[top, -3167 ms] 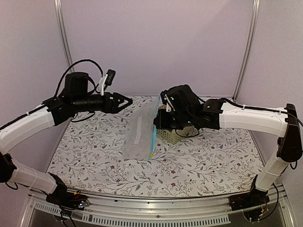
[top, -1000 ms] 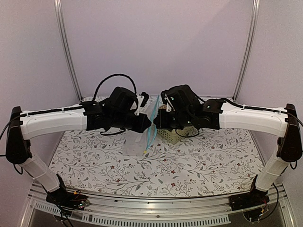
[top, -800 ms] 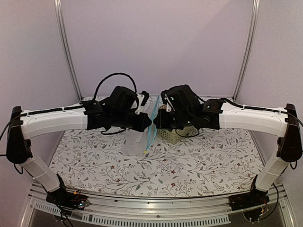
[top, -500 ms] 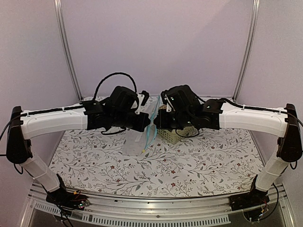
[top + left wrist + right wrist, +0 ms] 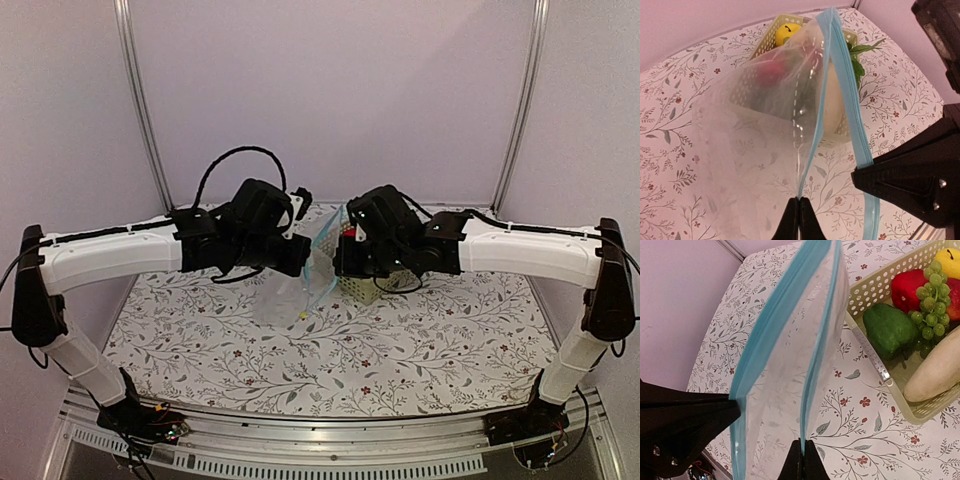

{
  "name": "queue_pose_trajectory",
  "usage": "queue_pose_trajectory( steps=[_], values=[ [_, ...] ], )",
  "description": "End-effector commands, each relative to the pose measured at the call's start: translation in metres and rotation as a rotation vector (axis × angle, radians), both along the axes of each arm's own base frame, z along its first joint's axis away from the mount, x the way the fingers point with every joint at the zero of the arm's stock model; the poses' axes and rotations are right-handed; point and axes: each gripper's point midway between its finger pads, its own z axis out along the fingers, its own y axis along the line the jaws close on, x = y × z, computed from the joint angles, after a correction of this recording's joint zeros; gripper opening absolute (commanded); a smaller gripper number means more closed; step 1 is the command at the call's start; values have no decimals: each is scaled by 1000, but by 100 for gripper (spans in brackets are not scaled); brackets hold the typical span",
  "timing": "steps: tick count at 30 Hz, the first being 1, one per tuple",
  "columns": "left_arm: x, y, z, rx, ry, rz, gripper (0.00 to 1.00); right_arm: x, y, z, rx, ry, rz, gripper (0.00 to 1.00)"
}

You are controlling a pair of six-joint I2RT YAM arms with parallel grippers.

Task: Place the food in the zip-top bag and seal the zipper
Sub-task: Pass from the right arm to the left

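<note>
The light-blue zipper's two lips [image 5: 758,355] are apart, one in each gripper. My right gripper keeps pulling its lip [image 5: 816,362] and lets go once the bag's opening is wide open.
The zip-top bag [image 5: 303,296] hangs see-through between my two arms over the table, its lower end drooping to the cloth. My left gripper [image 5: 799,212] is shut on one lip of the light-blue zipper [image 5: 812,145]. My right gripper [image 5: 802,452] is shut on the other lip [image 5: 817,365], so the two lips stand apart. The food lies in the pale green basket [image 5: 875,290] beyond the bag: a red piece [image 5: 907,287], green grapes [image 5: 934,295], a green piece [image 5: 887,330], the white radish [image 5: 935,375] and the yellow apple [image 5: 785,34].
The basket [image 5: 362,288] stands on the flowered cloth just under and behind my right wrist. Both wrists hover close together at mid-table. Pink walls and metal posts [image 5: 140,100] close off the back and sides.
My left gripper has closed fully on the bag's near zipper lip. My right arm has shifted slightly right, and the bag's two blue lips have spread apart.
</note>
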Motion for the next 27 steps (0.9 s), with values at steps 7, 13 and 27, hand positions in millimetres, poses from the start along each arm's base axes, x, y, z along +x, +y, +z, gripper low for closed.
queue_pose_trajectory(
  steps=[7,13,27],
  values=[
    [-2,23,23,71,-64,24,0,8,-29,-65,-114,141,-117,0],
    [1,28,18,47,-11,-2,0,11,-35,-74,-113,169,-152,0],
    [22,65,5,78,99,-73,0,-5,-5,-2,15,120,104,51]
  ],
)
